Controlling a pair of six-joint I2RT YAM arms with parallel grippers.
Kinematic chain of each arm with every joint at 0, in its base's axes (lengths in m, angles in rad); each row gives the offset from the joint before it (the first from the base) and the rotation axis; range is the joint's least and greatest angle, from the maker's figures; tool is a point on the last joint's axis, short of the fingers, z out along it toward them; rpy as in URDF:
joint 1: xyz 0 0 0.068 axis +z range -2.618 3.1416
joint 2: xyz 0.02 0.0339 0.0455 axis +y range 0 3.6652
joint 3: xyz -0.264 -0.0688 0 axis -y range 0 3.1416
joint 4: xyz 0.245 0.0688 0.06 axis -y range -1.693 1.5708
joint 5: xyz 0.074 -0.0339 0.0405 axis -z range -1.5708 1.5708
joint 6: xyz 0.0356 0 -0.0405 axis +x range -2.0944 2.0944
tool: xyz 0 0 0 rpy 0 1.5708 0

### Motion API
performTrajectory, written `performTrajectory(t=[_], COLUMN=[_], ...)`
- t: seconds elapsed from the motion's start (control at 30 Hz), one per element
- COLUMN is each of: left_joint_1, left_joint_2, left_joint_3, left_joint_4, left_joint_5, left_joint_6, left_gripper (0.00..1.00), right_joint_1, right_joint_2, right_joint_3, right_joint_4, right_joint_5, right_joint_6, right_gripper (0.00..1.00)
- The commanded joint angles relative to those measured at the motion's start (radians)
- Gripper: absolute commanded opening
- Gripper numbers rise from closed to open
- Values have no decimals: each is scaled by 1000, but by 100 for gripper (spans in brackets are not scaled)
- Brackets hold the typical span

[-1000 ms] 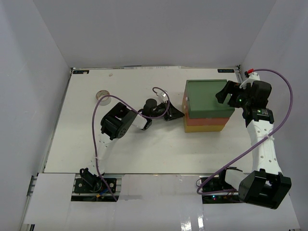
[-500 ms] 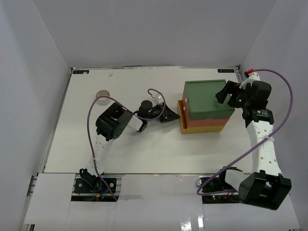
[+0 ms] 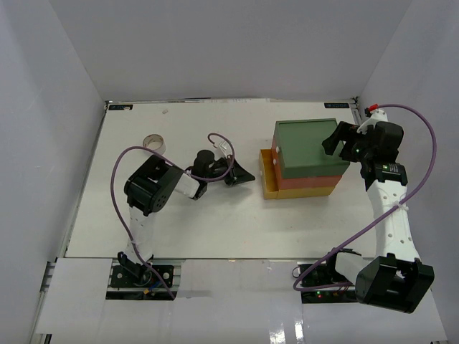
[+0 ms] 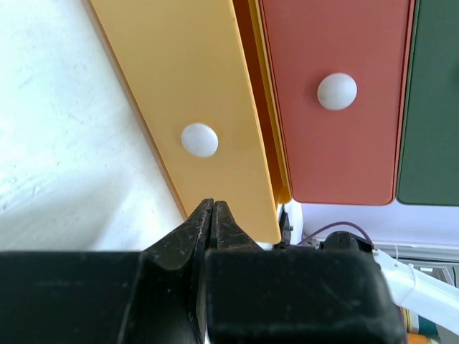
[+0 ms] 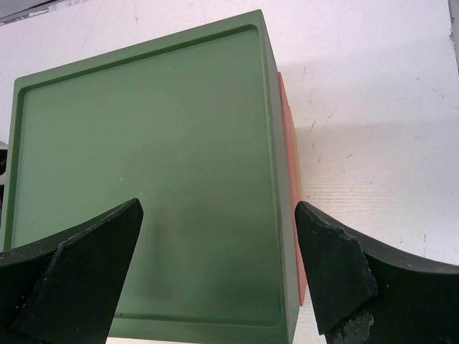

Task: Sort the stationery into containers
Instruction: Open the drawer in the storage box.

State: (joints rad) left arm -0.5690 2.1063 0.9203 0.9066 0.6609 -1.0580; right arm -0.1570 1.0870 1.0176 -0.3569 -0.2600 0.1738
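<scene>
The yellow drawer's gap (image 3: 270,175) is narrow and my left gripper is closed outside it, so I should open the gripper, put its fingers on both sides of the drawer's front edge (image 4: 260,143) and pull.
The containers are a stack of drawer trays: green top (image 3: 307,145), orange-red middle (image 3: 308,182), yellow bottom. The yellow drawer (image 3: 267,175) sticks out to the left of the stack. In the left wrist view its front (image 4: 179,86) carries a white knob (image 4: 199,140); the orange-red front (image 4: 337,143) has its own knob (image 4: 337,91). My left gripper (image 3: 246,174) (image 4: 213,206) is shut on nothing, just short of the yellow front, apart from the knob. My right gripper (image 3: 343,143) (image 5: 215,265) stands open over the green top (image 5: 143,179). One grey tape roll (image 3: 153,142) lies far left.
White walls close in the table (image 3: 215,222) on three sides. The left arm's purple cable (image 3: 125,179) loops over the table between the tape roll and the arm. The right arm (image 3: 391,215) runs along the table's right edge.
My left gripper drew back to the left and the yellow drawer slid out with it. The left jaws have now closed fully, off the knob. The right arm has not moved.
</scene>
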Motion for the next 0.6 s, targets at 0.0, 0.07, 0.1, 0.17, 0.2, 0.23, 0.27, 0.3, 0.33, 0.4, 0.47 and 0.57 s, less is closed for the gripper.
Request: performTrajectory(t=[0.0, 0.07, 0.1, 0.17, 0.2, 0.23, 0.27, 0.3, 0.33, 0.4, 0.47, 0.57], left_joint_1=[15, 15, 15, 15, 12, 9, -2, -8, -18, -49, -74, -94], left_joint_2=[-78, -85, -86, -89, -101, -112, -126, -155, -169, -193, -219, -238], left_joint_3=[-29, -31, -26, -6, 2, 11, 37, 55, 78, 152, 186, 225], left_joint_4=[-15, -14, -17, -34, -46, -105, -150, -203, -322, -452, -572, -667], left_joint_5=[14, 19, 22, 26, 14, -3, -23, -73, -104, -183, -289, -395], left_joint_6=[30, 29, 27, 18, 20, 27, 65, 94, 125, 216, 248, 265], left_gripper=[12, 17, 24, 41, 45, 54, 59, 62, 69, 75, 77, 77], right_joint_1=[-1, 1, 1, 1, 1, 1, 1, 1, 1, 1, 1, 1], right_joint_2=[-24, -25, -25, -30, -33, -33, -38, -38, -41, -41, -44, -45], right_joint_3=[3, 1, -1, -1, -2, -2, -4, -4, -4, -5, -5, -4], right_joint_4=[26, 26, 26, 27, 26, 27, 27, 27, 26, 26, 26, 27], right_joint_5=[8, 7, 2, 1, 1, 2, 4, 5, 5, 4, 4, 1], right_joint_6=[1, 3, 3, 4, 3, 3, 3, 4, 3, 3, 3, 3], right_gripper=[93, 93, 93, 93, 93, 93, 93, 93, 93, 93, 93, 93])
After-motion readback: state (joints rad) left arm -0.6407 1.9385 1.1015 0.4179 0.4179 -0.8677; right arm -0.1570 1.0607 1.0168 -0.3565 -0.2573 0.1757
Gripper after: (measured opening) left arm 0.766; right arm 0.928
